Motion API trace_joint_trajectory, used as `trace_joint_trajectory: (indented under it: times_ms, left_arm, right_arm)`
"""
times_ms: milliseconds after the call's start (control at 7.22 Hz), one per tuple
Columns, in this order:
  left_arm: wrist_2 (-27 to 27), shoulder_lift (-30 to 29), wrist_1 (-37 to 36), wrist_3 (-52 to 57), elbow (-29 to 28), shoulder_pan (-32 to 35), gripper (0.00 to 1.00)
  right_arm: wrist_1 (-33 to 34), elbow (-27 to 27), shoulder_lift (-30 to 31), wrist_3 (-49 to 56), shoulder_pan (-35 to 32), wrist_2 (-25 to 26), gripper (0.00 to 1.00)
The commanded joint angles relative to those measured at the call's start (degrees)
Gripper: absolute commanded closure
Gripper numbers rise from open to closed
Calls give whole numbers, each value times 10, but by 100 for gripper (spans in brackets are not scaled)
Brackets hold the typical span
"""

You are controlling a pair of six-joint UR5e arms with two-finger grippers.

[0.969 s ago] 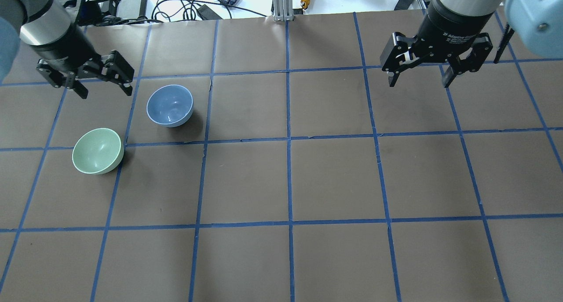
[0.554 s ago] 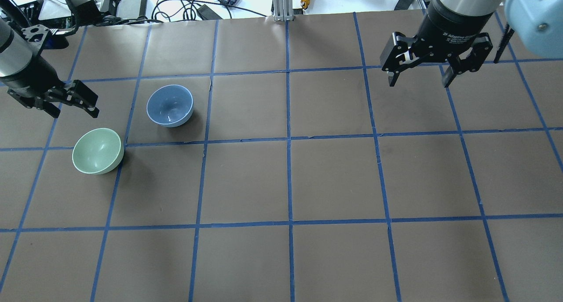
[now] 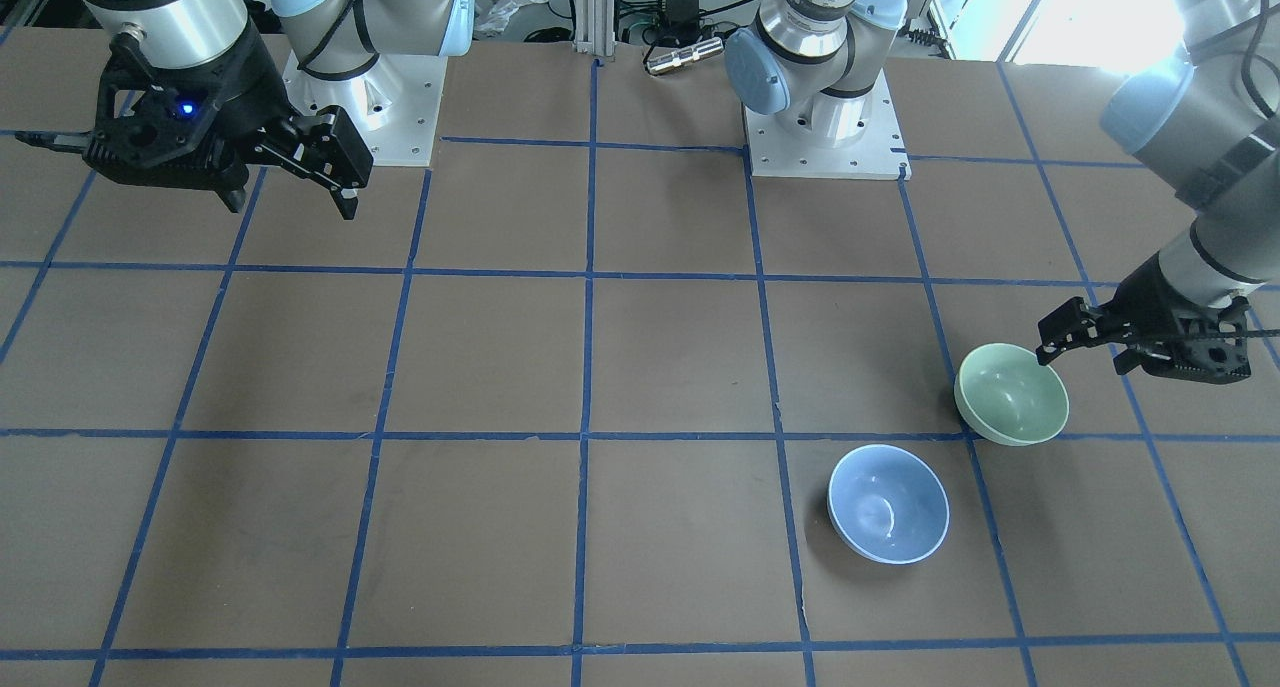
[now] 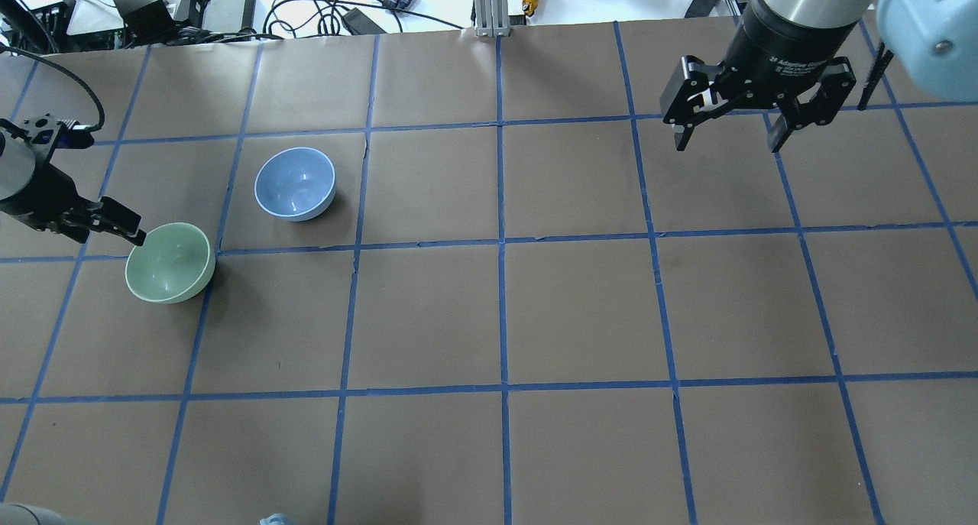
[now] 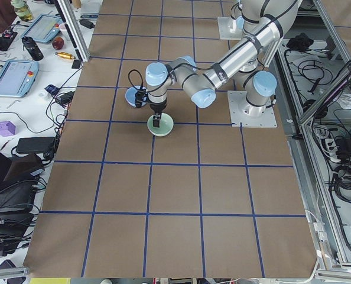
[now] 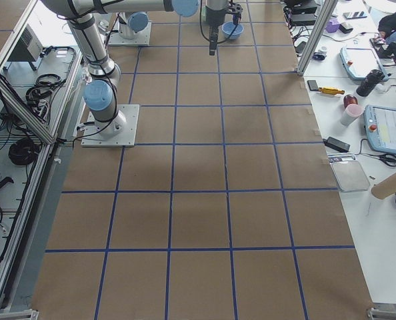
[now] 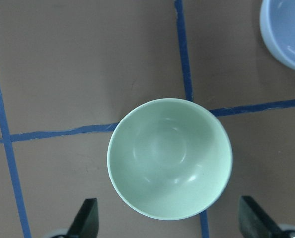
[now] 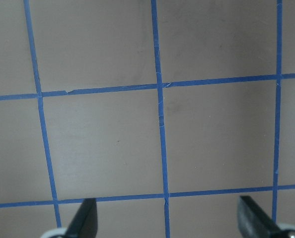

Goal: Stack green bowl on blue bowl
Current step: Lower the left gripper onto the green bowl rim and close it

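Note:
The green bowl (image 3: 1011,394) gets narrower down to a small base, and the blue bowl (image 3: 888,505) is empty. The green bowl will fit inside the blue bowl when I lower it.
The green bowl (image 4: 170,263) stands upright on the brown table at the left; it also shows in the front view (image 3: 1012,393) and sits in the middle of the left wrist view (image 7: 170,158). The blue bowl (image 4: 295,183) stands upright and empty a little further away and to the right, apart from it (image 3: 888,503) (image 7: 286,29). My left gripper (image 4: 107,233) is open and empty at the green bowl's left rim (image 3: 1085,352), with one fingertip (image 4: 136,237) right by the rim. My right gripper (image 4: 727,143) is open and empty, high at the far right (image 3: 290,205).
Blue tape lines divide the brown table (image 4: 504,311) into squares. Cables, power bricks and a metal post (image 4: 489,5) lie beyond the far edge. The two arm bases (image 3: 820,117) are bolted at the robot's side.
My left gripper has moved left and towards the robot, from beside the blue bowl down to the green bowl's left rim. The bowls and the right arm have not moved.

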State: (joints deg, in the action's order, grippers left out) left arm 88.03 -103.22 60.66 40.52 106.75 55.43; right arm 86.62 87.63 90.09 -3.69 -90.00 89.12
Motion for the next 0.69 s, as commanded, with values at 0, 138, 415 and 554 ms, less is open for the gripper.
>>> trace_joint_trajectory:
  times_ms: [0,138,415,554]
  left_arm:
    - [2,-57,-51,4,4,-6,0]
    - [3,-70,-58,5,5,-6,2]
    - [7,-76,-50,7,5,-13,49]
    - [5,-76,-41,7,5,-25,52]
  right_arm:
    - [0,0,0,0,0,0,0]
    - [0,0,0,0,0,0,0]
    - [0,0,0,0,0,0,0]
    - [0,0,0,0,0,0,0]
